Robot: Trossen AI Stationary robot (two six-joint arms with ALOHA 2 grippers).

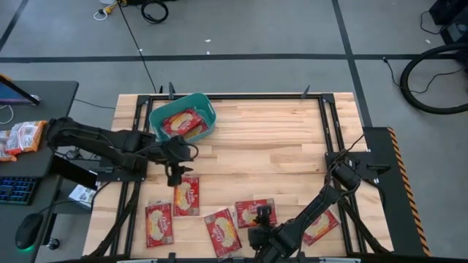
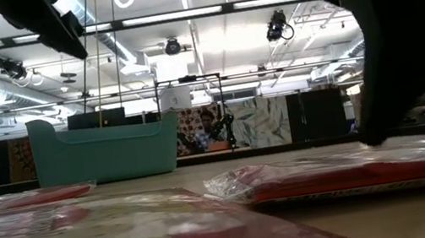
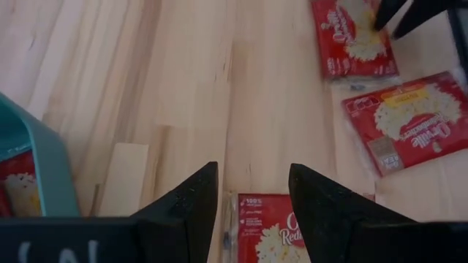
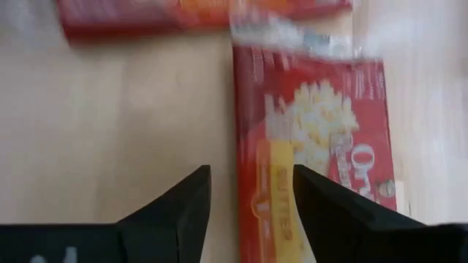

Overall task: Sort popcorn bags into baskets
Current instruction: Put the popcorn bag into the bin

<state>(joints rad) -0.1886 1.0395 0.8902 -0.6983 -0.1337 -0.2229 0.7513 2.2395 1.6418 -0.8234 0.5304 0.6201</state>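
Observation:
Next, I pinch the bag's long edge [image 4: 241,168] and pass the bag to my left gripper, because the bag [image 1: 249,210] under my right gripper lies far from the teal basket.
The teal basket [image 1: 181,117] stands at the table's far left with red popcorn bags [image 1: 180,121] lying in it. Several more bags lie flat along the near edge. My left gripper [image 1: 175,177] hangs open just near of the basket, above the far end of one bag [image 3: 267,234], with nothing between its fingers. My right gripper [image 1: 262,218] is open low over another bag [image 4: 314,146] at the near middle. Its fingers stand on either side of that bag's long edge. My right gripper comes at the bag slanting down, with the bag's long edge [image 4: 252,168] showing in the gap between its fingers. I cannot tell whether the fingertips touch the bag. The bag lies flat on the table.
Other bags lie at the near left [image 1: 159,223], near middle [image 1: 222,232] and near right [image 1: 320,226]. Black frame rails [image 1: 329,124] run along the table's sides. A side desk on the left carries a keyboard [image 1: 16,188] and more packets [image 1: 22,137]. Bare wood fills the middle and far right.

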